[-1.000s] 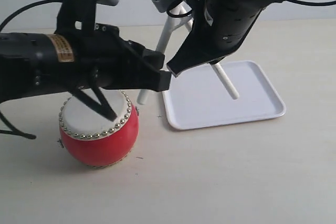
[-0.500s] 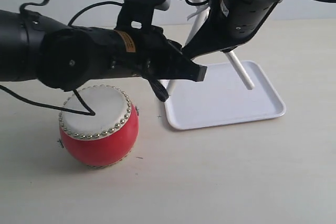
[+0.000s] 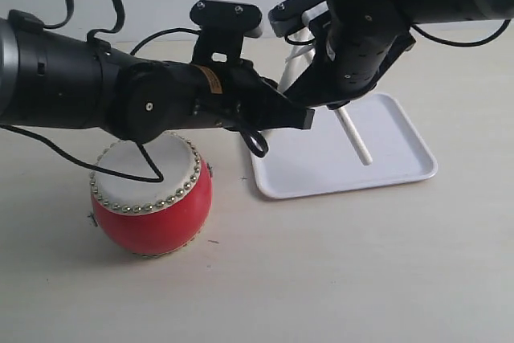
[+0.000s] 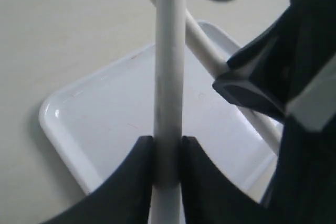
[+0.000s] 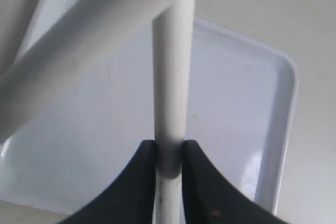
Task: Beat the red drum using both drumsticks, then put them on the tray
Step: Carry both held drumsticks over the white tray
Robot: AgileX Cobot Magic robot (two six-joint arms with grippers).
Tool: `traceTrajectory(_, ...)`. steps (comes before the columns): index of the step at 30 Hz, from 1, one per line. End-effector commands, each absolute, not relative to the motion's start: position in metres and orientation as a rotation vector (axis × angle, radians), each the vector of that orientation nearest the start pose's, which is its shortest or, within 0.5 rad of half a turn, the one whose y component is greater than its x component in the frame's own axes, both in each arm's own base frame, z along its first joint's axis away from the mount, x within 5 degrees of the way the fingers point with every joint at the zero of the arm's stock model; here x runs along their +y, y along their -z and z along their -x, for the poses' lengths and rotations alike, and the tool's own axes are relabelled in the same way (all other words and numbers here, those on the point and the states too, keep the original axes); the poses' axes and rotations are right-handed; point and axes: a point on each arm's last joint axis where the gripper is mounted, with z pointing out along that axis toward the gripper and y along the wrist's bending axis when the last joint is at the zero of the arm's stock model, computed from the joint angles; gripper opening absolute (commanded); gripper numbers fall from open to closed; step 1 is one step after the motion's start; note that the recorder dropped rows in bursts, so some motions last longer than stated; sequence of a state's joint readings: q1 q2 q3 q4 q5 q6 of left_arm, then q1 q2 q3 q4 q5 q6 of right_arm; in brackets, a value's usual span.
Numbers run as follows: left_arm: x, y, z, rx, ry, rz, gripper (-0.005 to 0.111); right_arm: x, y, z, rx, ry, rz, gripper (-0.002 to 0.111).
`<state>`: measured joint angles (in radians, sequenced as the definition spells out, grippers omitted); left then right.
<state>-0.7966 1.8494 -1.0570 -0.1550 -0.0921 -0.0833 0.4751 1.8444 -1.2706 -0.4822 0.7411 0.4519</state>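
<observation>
My left gripper should keep going down, because its pale drumstick [image 4: 169, 61] is above the open bottom of the white tray [image 3: 309, 158]. It should go on until the drumstick rests there, then let go.
The red drum [image 3: 152, 202] stands on the table at the left, off-white skin up, with nothing touching it. My left gripper [image 3: 303, 118] reaches past it over the near-left part of the white tray [image 3: 401, 158], shut on a pale drumstick [image 4: 169, 72] between its fingers [image 4: 142, 171]. My right gripper [image 3: 329, 100] hangs over the tray's back edge, shut on the other drumstick [image 3: 354, 136], whose tip points down at the tray floor. In both wrist views the two sticks cross above the tray [image 5: 236, 108]; the left one's stick [image 5: 79, 45] passes close to the right wrist camera.
The two black arms sit close together above the tray's left half. A loop of black cable [image 3: 257, 144] dangles under the left arm near the tray's corner. Bare beige table [image 3: 337, 279] lies in front of the drum and tray.
My left arm has swung right, off the drum skin, and carried its stick over the tray. My right arm has shifted over the tray and its stick's tip has dropped lower.
</observation>
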Motion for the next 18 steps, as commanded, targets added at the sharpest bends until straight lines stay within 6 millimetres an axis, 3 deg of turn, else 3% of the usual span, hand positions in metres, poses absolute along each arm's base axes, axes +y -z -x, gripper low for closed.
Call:
traceTrajectory(1,-0.288,-0.174,-0.284,2.181,0.56,-0.597,0.0,0.143,-0.199,-0.358,2.628,0.256,0.415,0.0)
traceTrajectory(18,-0.305,-0.144,-0.298,2.317,0.508,-0.661,0.0,0.149,-0.15,-0.369,2.663,0.299,0.556,0.0)
